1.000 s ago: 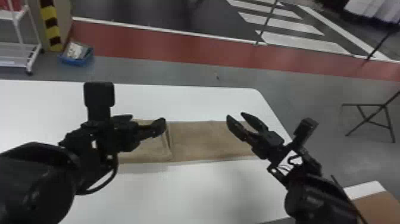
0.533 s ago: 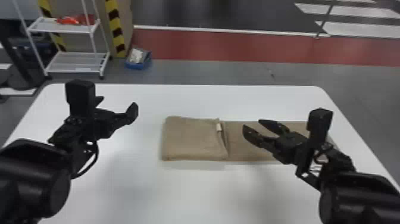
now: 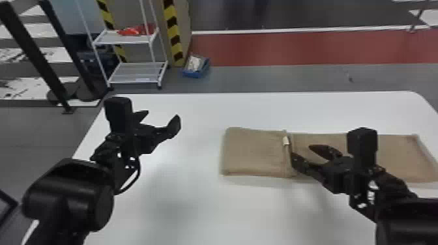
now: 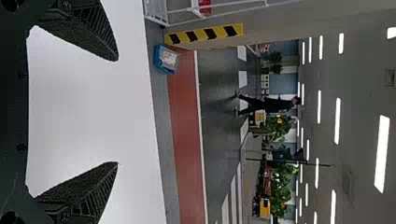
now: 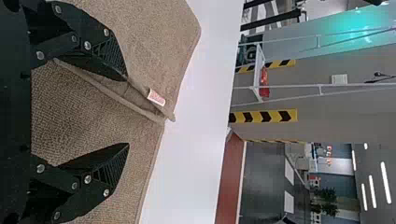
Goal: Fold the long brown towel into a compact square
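Note:
The brown towel's fold (image 3: 225,151) will move along behind the towel's tagged edge (image 3: 287,147) when the robot pulls that tagged edge, because it ends partway along the lower layer.
In the head view the brown towel (image 3: 254,153) lies lengthwise on the table, its left part folded over in a thicker layer that ends at an edge with a small white tag (image 3: 286,140). My left gripper (image 3: 160,120) is open above bare table, left of the towel. Over the towel, just right of the folded edge, my right gripper (image 3: 303,155) stands open. The left wrist view has the left gripper (image 4: 116,112) with its fingers wide apart. In the right wrist view the right gripper (image 5: 127,112) has nothing between its fingertips but towel (image 5: 154,28) below.
The white table (image 3: 195,208) extends around the towel, with its far edge beyond both grippers. Past it on the floor stand a white rack (image 3: 138,73) and a blue box (image 3: 196,66).
The head view has swung toward the left, so the towel and rack show farther right. My left gripper has moved from over the towel's left part to bare table; the right remains open over the towel.

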Controlling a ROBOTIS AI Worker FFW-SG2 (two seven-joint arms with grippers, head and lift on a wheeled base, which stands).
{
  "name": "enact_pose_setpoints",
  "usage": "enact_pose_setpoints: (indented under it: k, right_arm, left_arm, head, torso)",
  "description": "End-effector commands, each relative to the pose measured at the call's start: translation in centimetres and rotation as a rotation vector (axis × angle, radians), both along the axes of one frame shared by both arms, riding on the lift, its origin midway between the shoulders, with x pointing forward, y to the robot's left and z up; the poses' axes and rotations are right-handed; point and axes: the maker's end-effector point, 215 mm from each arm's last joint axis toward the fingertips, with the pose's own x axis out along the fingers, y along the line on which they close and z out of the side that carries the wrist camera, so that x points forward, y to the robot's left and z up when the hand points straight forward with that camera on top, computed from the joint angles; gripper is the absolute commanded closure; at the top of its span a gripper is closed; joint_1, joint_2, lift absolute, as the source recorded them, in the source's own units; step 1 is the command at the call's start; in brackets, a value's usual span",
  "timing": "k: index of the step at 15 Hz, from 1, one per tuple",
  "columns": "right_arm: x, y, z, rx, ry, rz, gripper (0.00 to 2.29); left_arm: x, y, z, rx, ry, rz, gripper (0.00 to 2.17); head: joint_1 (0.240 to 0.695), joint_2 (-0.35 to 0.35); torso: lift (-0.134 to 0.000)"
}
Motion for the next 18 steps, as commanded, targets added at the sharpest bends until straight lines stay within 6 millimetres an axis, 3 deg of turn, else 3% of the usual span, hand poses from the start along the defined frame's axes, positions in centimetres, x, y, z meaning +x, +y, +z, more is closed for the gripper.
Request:
enact_pose_setpoints:
  k: [1, 5, 8, 12, 14, 16, 18]
  right_arm:
    - [0.2, 0.4, -0.2, 0.015, 0.01, 0.001, 0.48]
    - [-0.5, 2.2, 0.6, 0.146, 0.024, 0.031, 0.48]
    - [0.1, 2.6, 1.1, 0.135, 0.007, 0.039, 0.48]
    - [1.1, 2.6, -1.2, 0.104, 0.046, 0.032, 0.48]
    - [1.0, 3.3, -1.6, 0.101, 0.055, 0.046, 0.48]
    - [1.0, 3.4, -1.6, 0.099, 0.055, 0.048, 0.68]
    - [1.0, 3.5, -1.2, 0.103, 0.051, 0.051, 0.7]
  left_arm:
    - [-0.4, -0.3, -0.5, -0.016, 0.012, -0.008, 0.09]
    - [-0.9, -0.5, -1.3, -0.016, 0.021, -0.015, 0.09]
    - [-1.2, -0.7, -1.5, -0.023, 0.016, -0.02, 0.09]
    - [-1.8, -0.1, -2.0, -0.027, 0.016, -0.019, 0.09]
    - [-1.9, 0.1, -2.0, -0.028, 0.013, -0.019, 0.09]
    - [-2.0, 0.9, -1.8, -0.034, 0.006, -0.012, 0.09]
    - [-2.1, 0.9, -1.8, -0.04, 0.007, -0.014, 0.09]
  head:
    - [0.695, 0.094]
    - [0.695, 0.098]
    - [0.695, 0.109]
    - [0.695, 0.11]
    - [0.695, 0.111]
    - [0.695, 0.121]
    - [0.695, 0.131]
  torso:
    - [-0.124]
    - [-0.124]
    - [-0.124]
    - [-0.124]
    - [-0.124]
    - [-0.124]
    - [-0.124]
